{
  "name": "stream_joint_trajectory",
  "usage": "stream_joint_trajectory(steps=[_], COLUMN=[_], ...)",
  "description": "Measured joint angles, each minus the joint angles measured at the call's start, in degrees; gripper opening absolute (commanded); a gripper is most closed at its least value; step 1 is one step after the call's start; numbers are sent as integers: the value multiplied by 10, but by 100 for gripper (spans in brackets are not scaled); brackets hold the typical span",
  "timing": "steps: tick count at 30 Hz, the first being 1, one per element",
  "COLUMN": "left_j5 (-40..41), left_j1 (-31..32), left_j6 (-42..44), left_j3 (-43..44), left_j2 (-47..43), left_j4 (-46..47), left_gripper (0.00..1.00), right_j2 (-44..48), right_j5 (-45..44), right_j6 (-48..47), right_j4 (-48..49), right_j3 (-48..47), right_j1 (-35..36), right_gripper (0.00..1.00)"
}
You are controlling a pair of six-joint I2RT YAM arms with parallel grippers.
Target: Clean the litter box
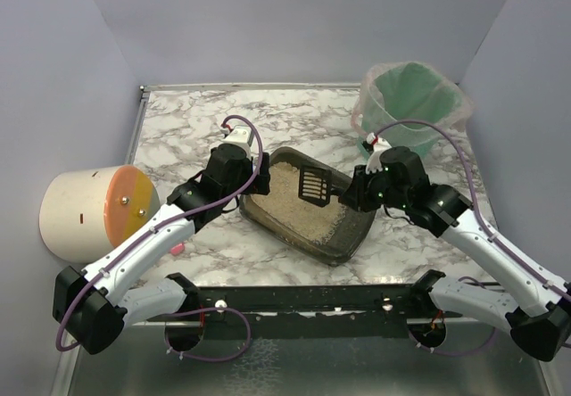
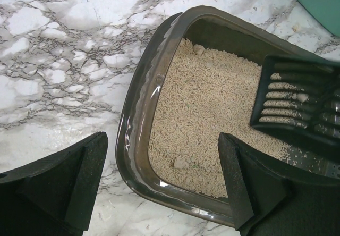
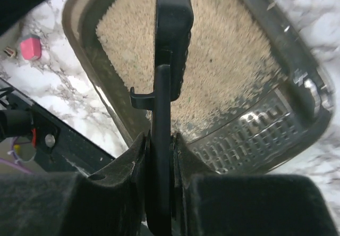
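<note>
The black scoop's head (image 1: 315,185) is over open litter (image 1: 286,193) inside the box's rim. So my right gripper should keep lowering it until it rests there, then let go of the handle.
The litter box (image 1: 353,243) is a dark grey-brown tray of beige litter lying at an angle in the middle of the marble table. My right gripper (image 1: 354,189) is shut on the handle of a black slotted scoop (image 1: 314,184), whose head is over the litter at the box's far end. In the right wrist view the scoop (image 3: 172,28) stands edge-on between my shut right gripper (image 3: 162,140). My left gripper (image 2: 162,140) is open and straddles the box's left rim (image 2: 133,135) without touching it. A small pale clump (image 2: 180,163) lies in the litter near that corner. Litter shows through the scoop's (image 2: 297,100) slots.
A green bucket (image 1: 410,97) lined with a clear bag stands at the back right, just beyond the box. A pale cylinder with an orange face (image 1: 94,209) lies at the left table edge. A small pink object (image 1: 177,249) lies near the left arm.
</note>
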State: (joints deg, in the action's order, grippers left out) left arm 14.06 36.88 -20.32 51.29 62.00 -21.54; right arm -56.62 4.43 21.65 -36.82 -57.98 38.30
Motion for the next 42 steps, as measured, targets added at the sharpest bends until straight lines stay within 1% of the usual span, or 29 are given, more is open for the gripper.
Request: stream_joint_trajectory(steps=[3, 6, 10, 14, 18, 23, 30, 33, 36, 40, 42], left_j5=[0, 0, 0, 1, 4, 6, 7, 7, 8, 8, 8], left_j1=[0, 0, 0, 0, 0, 0, 0, 0, 0, 0, 0], left_j6=[0, 0, 0, -1, -2, -3, -2, -2, -2, -2, -2], left_j3=[0, 0, 0, -1, -3, -4, -4, -4, -4, -4, -4], left_j2=[0, 0, 0, -2, -10, -18, -18, -18, -18, -18, -18], left_j4=[0, 0, 0, 0, -2, -4, -5, -5, -5, -5, -5], left_gripper=[92, 92, 92, 92, 92, 92, 92, 92, 92, 92, 92], right_j2=[-3, -9, -21, -65, -100, -120, -147, -153, -156, -159, -159], right_j5=[14, 15, 17, 16, 16, 17, 18, 19, 21, 20, 20], right_j6=[62, 124, 204, 269, 313, 348, 360, 363, 360, 342, 330], right_j4=[38, 83, 163, 212, 239, 272, 286, 286, 286, 274, 265], right_j3=[60, 99, 129, 136, 138, 140, 140, 140, 140, 140, 140], right_j1=[0, 0, 0, 0, 0, 0, -1, -1, -1, -1, -1], right_gripper=[1, 1, 1, 1, 7, 15, 19, 26, 37, 49, 53])
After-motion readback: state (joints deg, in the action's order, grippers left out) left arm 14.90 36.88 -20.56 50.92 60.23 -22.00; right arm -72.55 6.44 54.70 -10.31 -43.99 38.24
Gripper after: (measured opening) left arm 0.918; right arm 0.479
